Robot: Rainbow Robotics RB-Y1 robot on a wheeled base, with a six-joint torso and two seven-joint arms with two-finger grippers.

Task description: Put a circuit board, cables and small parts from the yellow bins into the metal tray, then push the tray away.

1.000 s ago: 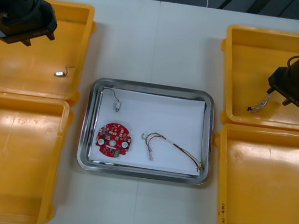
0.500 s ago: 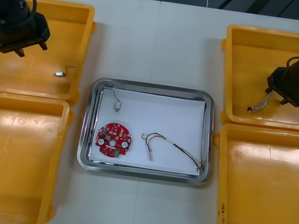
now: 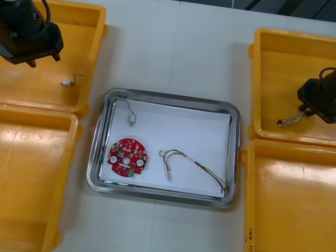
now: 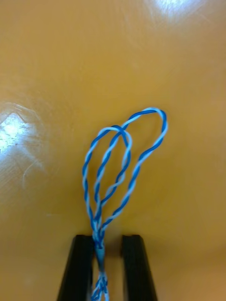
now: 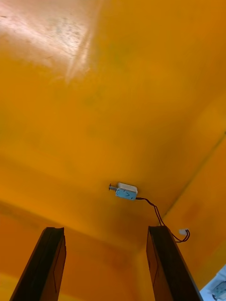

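Note:
My gripper will bring the white plug [image 5: 183, 232] along on a loop when it carries the small metal part, because the thin black lead [image 5: 157, 212] curls between the two.
My right gripper [image 3: 308, 109] is low in the far right yellow bin [image 3: 268, 77]. In the right wrist view the right gripper [image 4: 107, 256] is closing on the twisted blue and white cable [image 4: 123, 157], whose loops lie on the bin floor beyond the fingers [image 4: 135, 268]. My left gripper [image 3: 38, 58] hangs open over the far left yellow bin [image 3: 96, 34], above a small metal part [image 5: 126, 191] with a thin black lead. That small metal part [image 3: 67, 82] lies toward the tray from the gripper. The metal tray [image 3: 160, 194] holds a round red circuit board [image 3: 127, 156], a red and yellow cable [image 3: 195, 165] and another small metal part [image 3: 131, 119].
Two near yellow bins [image 3: 10, 179] [image 3: 302, 220] flank the tray. Bare white table [image 3: 178, 46] stretches beyond the tray to the far edge.
My right gripper's fingers have come closer together around the blue and white cable. The left arm has shifted slightly toward the small metal part in its bin.

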